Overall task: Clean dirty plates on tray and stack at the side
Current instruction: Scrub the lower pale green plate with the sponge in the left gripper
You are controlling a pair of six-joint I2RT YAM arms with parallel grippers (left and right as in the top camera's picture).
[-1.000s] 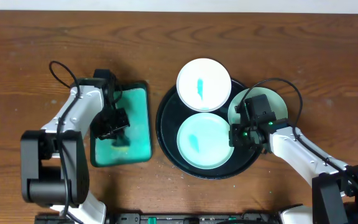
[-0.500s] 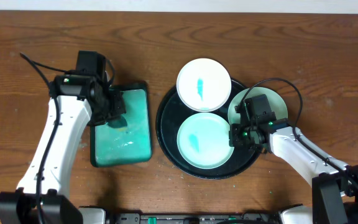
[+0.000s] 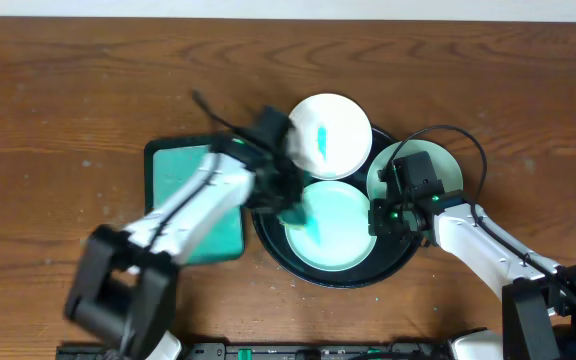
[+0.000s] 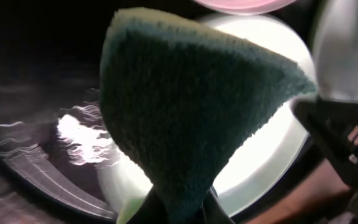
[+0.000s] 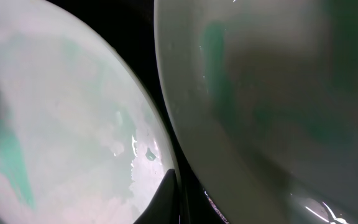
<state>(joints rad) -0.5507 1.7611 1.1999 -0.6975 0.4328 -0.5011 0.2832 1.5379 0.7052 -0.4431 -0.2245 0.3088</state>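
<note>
The sponge is at the middle plate's edge [image 3: 289, 230], and a teal smear is still inside. Next, my left gripper wipes back over the smear [image 3: 312, 230] before anything gets stacked.
The black tray [image 3: 313, 277] holds three plates. The top plate [image 3: 328, 135] and the middle plate [image 3: 338, 235] each show a teal smear. The right plate [image 3: 450, 165] is partly hidden under my right arm. My left gripper [image 3: 290, 205] is shut on a dark green sponge [image 3: 297, 216] at the middle plate's left edge. In the left wrist view the sponge [image 4: 185, 112] hangs from the gripper [image 4: 179, 208] over the plate [image 4: 272, 143]. My right gripper [image 3: 378, 220] is shut on the middle plate's right rim. The right wrist view shows the gripper [image 5: 173, 199], the middle plate [image 5: 61, 124] and the right plate [image 5: 260, 93].
The rectangular teal sponge tray [image 3: 173, 170] lies left of the black tray, partly under my left arm. Bare wooden table [image 3: 68, 100] surrounds both trays.
My left arm has swung right from the teal sponge tray to the black tray, carrying the sponge to the middle plate's left edge. The right arm has not moved.
</note>
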